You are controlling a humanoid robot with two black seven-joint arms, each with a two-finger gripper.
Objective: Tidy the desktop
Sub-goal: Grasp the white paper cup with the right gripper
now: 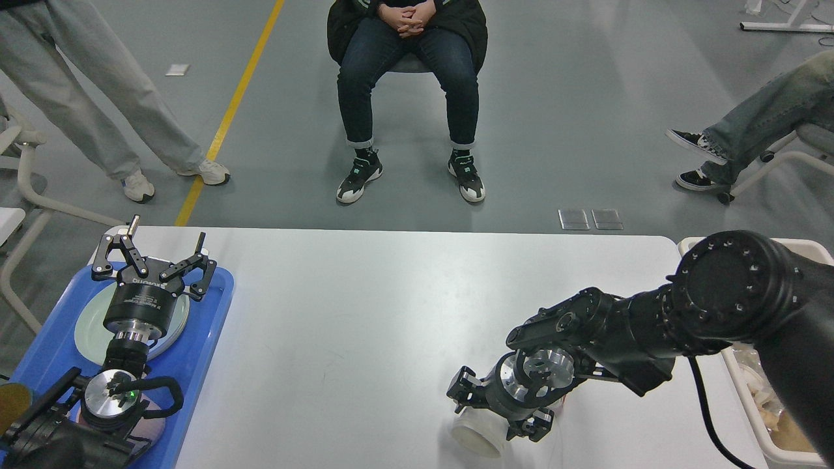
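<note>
A red edge (563, 398) is showing behind my right gripper, so I expect to find a hidden red can when I raise the white paper cup (480, 432).
The white desktop (365, 326) fills the lower part of the head view. A white paper cup (474, 441) lies on its side near the front edge, right of centre. My right gripper (495, 413) points down over the cup, its jaws spread and straddling the cup's body; the fingertips show on either side of it. My left gripper (155, 251) hangs open and empty over the far end of the blue tray (202, 345).
A pale plate (88, 326) rests in the blue tray at the left edge under my left arm. A beige bin (759, 417) with crumpled waste stands off the table's right edge. A seated person (407, 78) and two others are beyond the far edge.
</note>
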